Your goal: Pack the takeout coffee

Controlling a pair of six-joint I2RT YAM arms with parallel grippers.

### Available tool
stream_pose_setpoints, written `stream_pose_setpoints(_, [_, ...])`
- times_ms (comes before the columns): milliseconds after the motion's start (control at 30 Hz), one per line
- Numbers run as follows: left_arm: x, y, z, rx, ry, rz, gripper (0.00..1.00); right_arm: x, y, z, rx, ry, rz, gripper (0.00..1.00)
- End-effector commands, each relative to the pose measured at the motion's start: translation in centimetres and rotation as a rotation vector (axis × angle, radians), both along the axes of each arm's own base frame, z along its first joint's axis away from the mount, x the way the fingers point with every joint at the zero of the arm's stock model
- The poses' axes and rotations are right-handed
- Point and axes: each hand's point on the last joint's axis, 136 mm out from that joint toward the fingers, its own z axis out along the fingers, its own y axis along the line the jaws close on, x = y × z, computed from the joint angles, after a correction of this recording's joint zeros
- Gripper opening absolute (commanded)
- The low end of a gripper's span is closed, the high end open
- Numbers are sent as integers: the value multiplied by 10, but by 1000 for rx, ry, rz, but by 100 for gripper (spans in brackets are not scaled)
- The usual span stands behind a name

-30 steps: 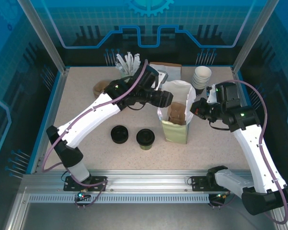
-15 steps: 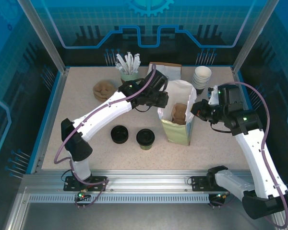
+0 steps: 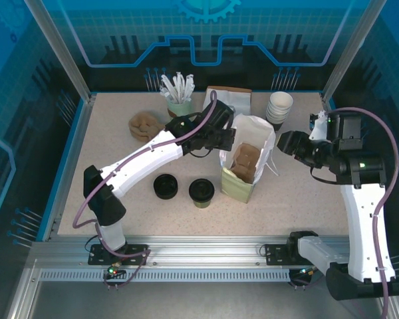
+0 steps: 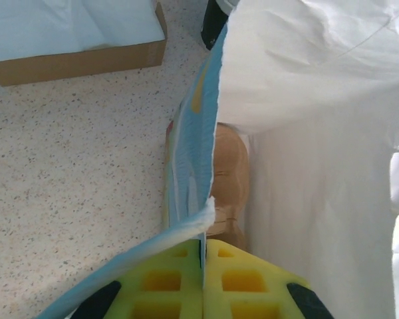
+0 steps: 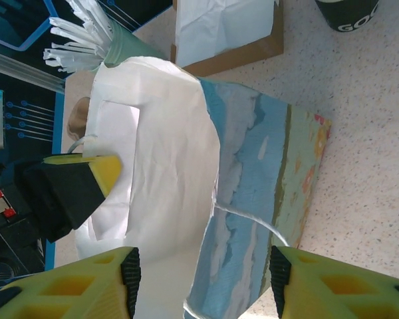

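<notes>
My left gripper holds one side of the bag's rim (image 3: 272, 138), while the opposite side stands loose. Next, my right gripper should pinch that loose side and hold the bag steady before my left gripper reaches inside (image 3: 245, 163).
The takeout coffee (image 3: 201, 191), a short olive-green cup with a black lid, stands on the table left of the paper bag (image 3: 246, 163). The bag stands open with a brown cardboard carrier (image 3: 243, 159) inside. My left gripper (image 3: 229, 136) is shut on the bag's left rim; in the left wrist view its yellow fingers (image 4: 253, 282) pinch the blue edge of the bag (image 4: 193, 166). My right gripper (image 3: 286, 143) hangs open just right of the bag, apart from it. In the right wrist view the right gripper (image 5: 203, 286) faces the bag's blue side (image 5: 253, 173).
A squat stack of black lids (image 3: 165, 186) sits left of the coffee. At the back are straws in a cup (image 3: 178, 90), a napkin box (image 3: 229, 98), stacked cups (image 3: 279, 106) and a brown bundle (image 3: 144, 124). Blue walls rim the table.
My left gripper has closed on the bag's left rim. My right gripper has opened, let go of the right rim and drawn back to the right. The bag leans slightly right.
</notes>
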Motion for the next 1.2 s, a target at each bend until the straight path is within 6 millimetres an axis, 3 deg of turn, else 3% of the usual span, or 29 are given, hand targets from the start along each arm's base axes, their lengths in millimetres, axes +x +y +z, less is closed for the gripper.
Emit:
stream_pose_setpoints(0, [-1,-2,21,-50,-55,26,0,3,1,-14,-6,65,33,56])
stream_pose_setpoints(467, [-11,-19,32,-84,-109,45,0,26,2,-56,-43,152,39,55])
stream_pose_setpoints(567, [-15,-23,42,-104,-144,46,0,26,4,-61,-54,159,49,48])
stream_pose_setpoints(700, [-22,-27,50,-128,-184,50,0,25,5,-63,-71,155,68,23])
stream_pose_setpoints(900, [-31,-24,55,-161,-249,71,0,20,-4,-54,-131,113,50,0])
stream_pose_setpoints(1167, [-39,-20,53,-173,-277,67,1,16,3,-37,-152,-15,93,0])
